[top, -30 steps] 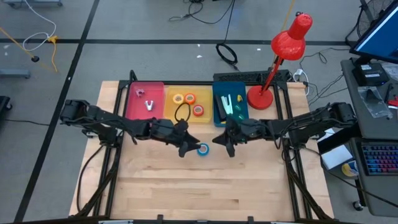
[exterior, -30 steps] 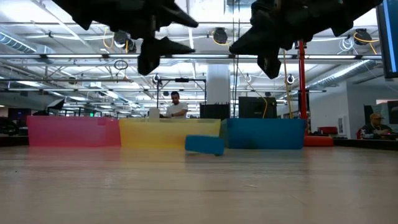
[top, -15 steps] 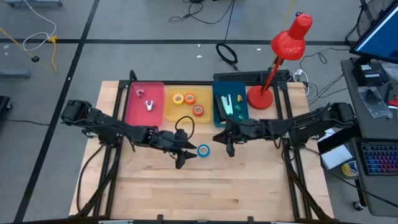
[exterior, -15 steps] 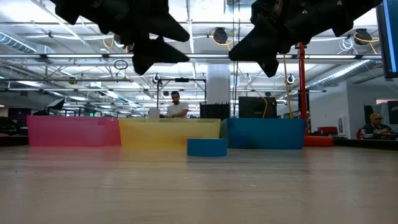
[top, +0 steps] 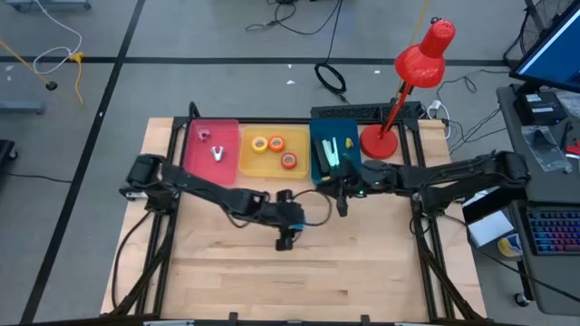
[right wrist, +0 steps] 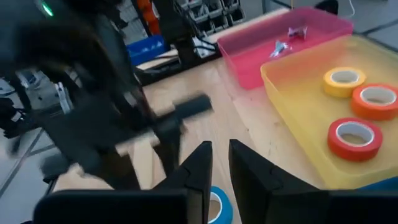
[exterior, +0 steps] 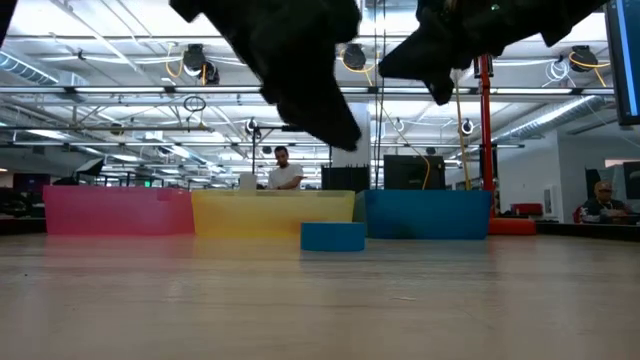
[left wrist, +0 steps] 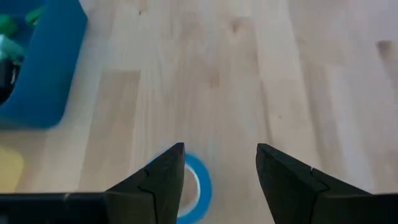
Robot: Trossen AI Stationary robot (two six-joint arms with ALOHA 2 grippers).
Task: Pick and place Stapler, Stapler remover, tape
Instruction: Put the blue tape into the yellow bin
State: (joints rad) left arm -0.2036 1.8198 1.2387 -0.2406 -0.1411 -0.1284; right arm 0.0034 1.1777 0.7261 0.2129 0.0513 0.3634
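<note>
The blue tape [left wrist: 203,180] will stick out to one side, pinched by its rim, when I lift it, because wood shows through the open middle [left wrist: 188,190].
The blue tape [exterior: 332,236] lies flat on the wooden table in front of the bins. It also shows in the left wrist view [left wrist: 198,186], half hidden behind one finger, and in the right wrist view [right wrist: 219,206]. The left arm hides it in the high view. My left gripper [top: 285,239] [left wrist: 221,165] is open and hovers above the roll, its fingertips just past it toward the near edge. My right gripper [top: 342,206] [right wrist: 221,163] hangs in the air by the blue bin [top: 319,177], fingers a narrow gap apart, holding nothing.
Three bins line the far side. The pink bin [top: 193,154] holds staple removers [top: 217,152]. The yellow bin [top: 249,163] holds yellow [top: 260,143], orange [top: 276,142] and red [top: 288,161] tape rolls. The blue bin holds staplers [top: 331,152]. A red lamp [top: 379,142] stands beside it. Bare wood lies toward the near edge.
The blue tape, tilted a second ago, has settled flat on the table. My left gripper has reached toward the table's right and near edge and now stands over the tape. My right gripper has drawn back toward the far edge, closer to the blue bin.
</note>
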